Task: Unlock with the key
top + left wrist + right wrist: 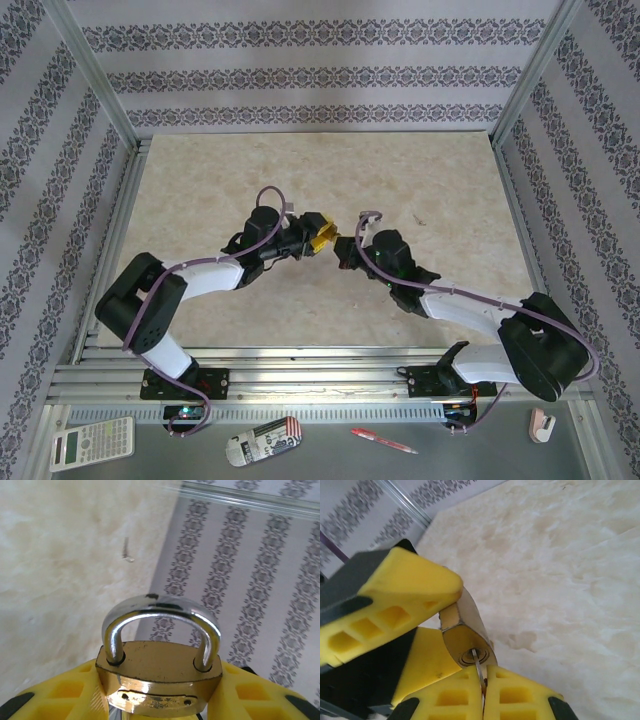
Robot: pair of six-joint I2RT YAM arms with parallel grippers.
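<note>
The silver shackle (161,604) is pointing away from the robot's right gripper, so the left gripper should rotate the padlock (158,661) until the right gripper is able to pull the shackle open.
My left gripper (316,238) is shut on a brass padlock (160,672), its yellow fingers (60,692) pressing both sides of the body. The silver shackle (160,606) points away from that wrist camera, with both legs seated in the body. My right gripper (483,692) is shut on the key (478,664), a thin silvery blade pinched between its yellow pads. The key's tip sits in the round keyhole (473,655) on the padlock's bottom face (466,641). In the top view both grippers meet nose to nose above the middle of the table, with the right gripper (344,250) beside the padlock (324,239).
A small thin dark object (127,550) lies on the pale marble tabletop (220,190). Patterned walls and metal frame posts (95,75) enclose the table. Beyond the near rail lie a calculator (92,442), a can (265,440) and a red pen (383,440).
</note>
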